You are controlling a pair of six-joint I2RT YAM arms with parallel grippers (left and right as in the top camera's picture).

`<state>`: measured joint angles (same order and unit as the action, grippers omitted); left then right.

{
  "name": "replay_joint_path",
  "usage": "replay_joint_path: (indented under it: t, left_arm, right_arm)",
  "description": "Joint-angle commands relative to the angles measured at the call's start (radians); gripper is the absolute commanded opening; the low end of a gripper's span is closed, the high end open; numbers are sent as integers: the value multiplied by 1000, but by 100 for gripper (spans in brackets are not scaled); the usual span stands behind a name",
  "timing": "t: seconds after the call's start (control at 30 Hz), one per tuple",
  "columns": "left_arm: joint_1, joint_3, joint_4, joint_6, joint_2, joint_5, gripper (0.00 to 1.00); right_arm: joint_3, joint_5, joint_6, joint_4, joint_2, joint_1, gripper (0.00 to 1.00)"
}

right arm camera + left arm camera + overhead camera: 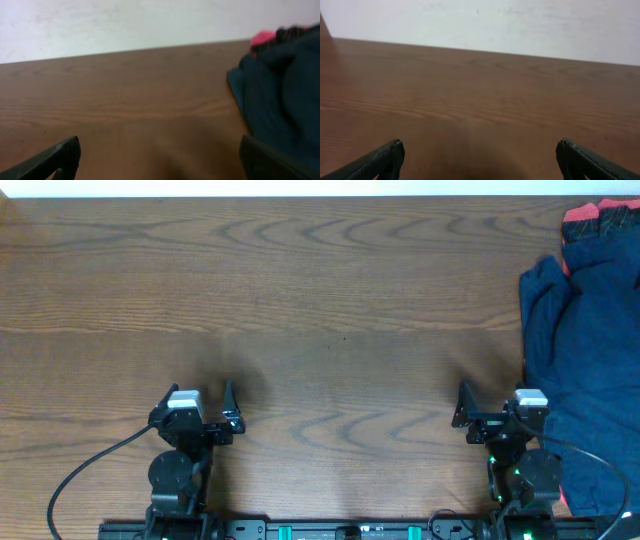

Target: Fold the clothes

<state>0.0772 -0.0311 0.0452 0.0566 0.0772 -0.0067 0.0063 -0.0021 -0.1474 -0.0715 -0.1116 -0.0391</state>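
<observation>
The clothes (600,350) lie heaped beside my right gripper, out of my left gripper's reach, so next my right gripper drags one navy piece (546,286) toward the middle first.
The clothes (590,350) are a heap of wrinkly dark navy fabric along the table's right edge, running from the far right corner down past my right arm. The heap also shows at the right of the right wrist view (280,100). My left gripper (200,398) is open and empty near the front left, over bare wood; its fingertips frame bare table in the left wrist view (479,155). My right gripper (492,398) is open and empty just left of the heap, with its fingers wide apart in its own view (160,152).
A red-and-black piece of fabric (598,220) lies at the far right corner on top of the heap, also visible as pink in the right wrist view (262,37). The wooden table (330,310) spreads between the arms. Cables run from both arm bases at the front edge.
</observation>
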Motion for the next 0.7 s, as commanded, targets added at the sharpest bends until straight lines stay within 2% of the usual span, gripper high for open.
replay_joint_path:
  t: [0.0,0.27,0.43,0.67]
  left_arm:
    - [-4,-27,34,36,35,26,98]
    - [-4,-198,149,40,194,37,98]
    - [-4,-362,315,84,343,57,98]
    - [-4,-611,554,84,576,140,98]
  right_arm:
    - [20,-6,-78,-24,-47,8,99]
    - [191,9,-76,-203,-179,8,99]
    - [360,59,-76,-358,-325,8,99]
    - [611,80,-70,-515,-614,8,99]
